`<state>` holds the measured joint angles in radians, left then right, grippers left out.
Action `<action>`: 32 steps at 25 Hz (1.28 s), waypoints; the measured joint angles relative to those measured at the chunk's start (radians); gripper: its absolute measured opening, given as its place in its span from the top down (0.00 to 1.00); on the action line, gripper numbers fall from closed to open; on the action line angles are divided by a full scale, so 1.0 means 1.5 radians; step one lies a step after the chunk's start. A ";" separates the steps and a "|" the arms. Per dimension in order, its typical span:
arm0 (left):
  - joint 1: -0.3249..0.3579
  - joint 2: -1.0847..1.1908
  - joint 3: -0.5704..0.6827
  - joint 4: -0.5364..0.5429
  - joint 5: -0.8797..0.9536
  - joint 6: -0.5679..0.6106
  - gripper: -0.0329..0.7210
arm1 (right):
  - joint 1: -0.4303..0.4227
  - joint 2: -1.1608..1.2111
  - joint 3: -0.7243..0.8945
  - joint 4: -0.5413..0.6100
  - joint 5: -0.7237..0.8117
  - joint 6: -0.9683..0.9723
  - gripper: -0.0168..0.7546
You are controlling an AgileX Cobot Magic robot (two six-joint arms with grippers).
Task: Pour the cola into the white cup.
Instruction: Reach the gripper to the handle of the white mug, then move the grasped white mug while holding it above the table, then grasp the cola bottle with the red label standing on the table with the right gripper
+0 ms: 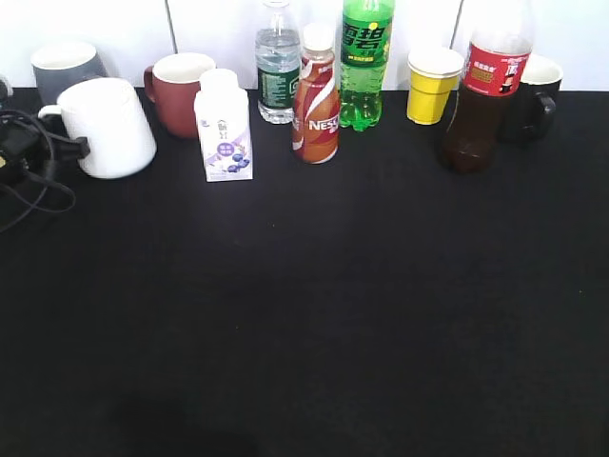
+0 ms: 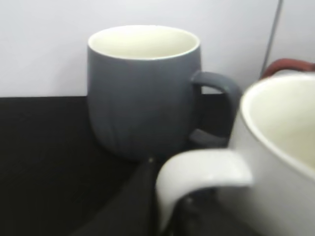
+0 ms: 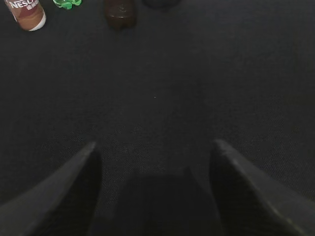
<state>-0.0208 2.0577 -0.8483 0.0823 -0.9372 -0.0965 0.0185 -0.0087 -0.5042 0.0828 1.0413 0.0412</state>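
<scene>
The cola will flow out when I tip the cola bottle [image 1: 475, 124] past level, because the dark cola comes up to the red label [image 1: 496, 71] under a clear top.
The white cup [image 1: 109, 129] stands at the table's left, and it fills the right of the left wrist view [image 2: 280, 147]. My left gripper [image 1: 59, 145] is at the cup's handle [image 2: 202, 169]. Its dark fingers [image 2: 167, 209] sit on both sides of the handle and look closed on it. The cola bottle [image 1: 481, 95], with a red label and dark liquid, stands upright at the back right. Only its base shows at the top of the right wrist view [image 3: 119, 12]. My right gripper [image 3: 155, 152] is open and empty over bare black cloth, far from the bottle and out of the exterior view.
The back row holds a grey mug [image 1: 65, 65], a dark red mug [image 1: 179, 90], a milk carton [image 1: 224, 129], a water bottle [image 1: 277, 67], a Nescafe bottle [image 1: 316, 100], a green soda bottle [image 1: 364, 62], a yellow paper cup [image 1: 433, 86] and a black mug [image 1: 533, 95].
</scene>
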 joint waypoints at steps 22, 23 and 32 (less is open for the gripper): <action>-0.001 -0.365 0.344 0.171 -0.051 -0.035 0.91 | 0.000 0.185 0.146 0.008 -0.642 0.000 0.30; -0.001 -0.365 0.344 0.171 -0.051 -0.036 0.91 | 0.000 0.261 0.168 0.006 -0.752 0.000 0.30; -0.001 -0.364 0.344 0.172 -0.060 -0.052 0.91 | 0.054 0.987 0.090 -0.117 -1.302 0.000 0.30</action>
<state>-0.0230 1.5123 -0.3316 0.3406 -1.0267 -0.1742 0.0995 1.4714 -0.3692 -0.0935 -0.9115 0.0406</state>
